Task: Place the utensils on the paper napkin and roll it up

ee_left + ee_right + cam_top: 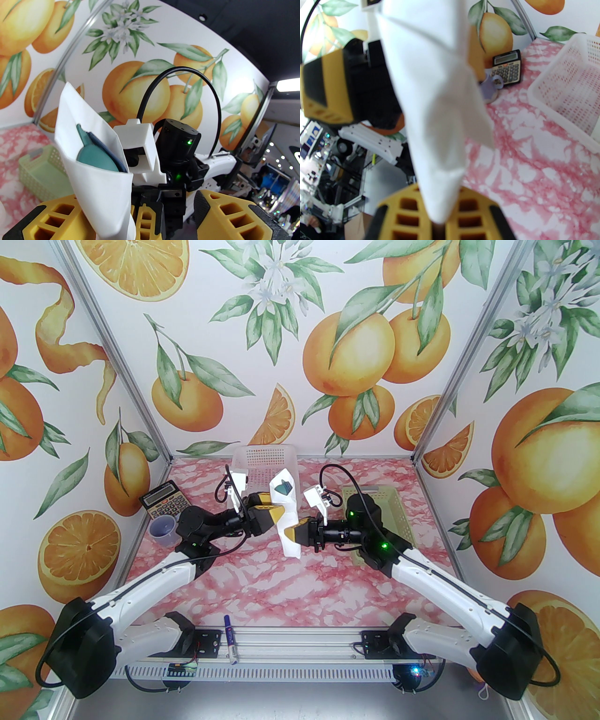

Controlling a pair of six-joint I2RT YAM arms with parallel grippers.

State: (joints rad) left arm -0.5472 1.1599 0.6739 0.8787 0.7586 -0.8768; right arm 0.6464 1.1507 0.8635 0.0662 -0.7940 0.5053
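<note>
The roll sits against one finger of my open left gripper. My left gripper should centre itself on the roll's middle and close before my right gripper opens.
The paper napkin (288, 521) is rolled into a white upright cone held above the middle of the table. Dark teal utensils (283, 487) poke out of its open top; in the left wrist view, the utensils (96, 159) include a spoon bowl sitting inside the paper napkin (103, 187). My right gripper (291, 534) is shut on the roll's lower part, and the paper napkin (436, 117) rises from between its yellow fingers (405, 211). My left gripper (276, 514) stands open at the roll's left side. Its fingers (234, 215) are spread wide, and the roll lies close against one of them.
A white mesh basket (265, 460) stands at the back centre, and a pale green basket (398, 516) sits behind the right arm. A calculator (164, 505) and a purple cup (163, 529) are at the left wall. A blue-capped marker pen (231, 638) lies on the front rail.
</note>
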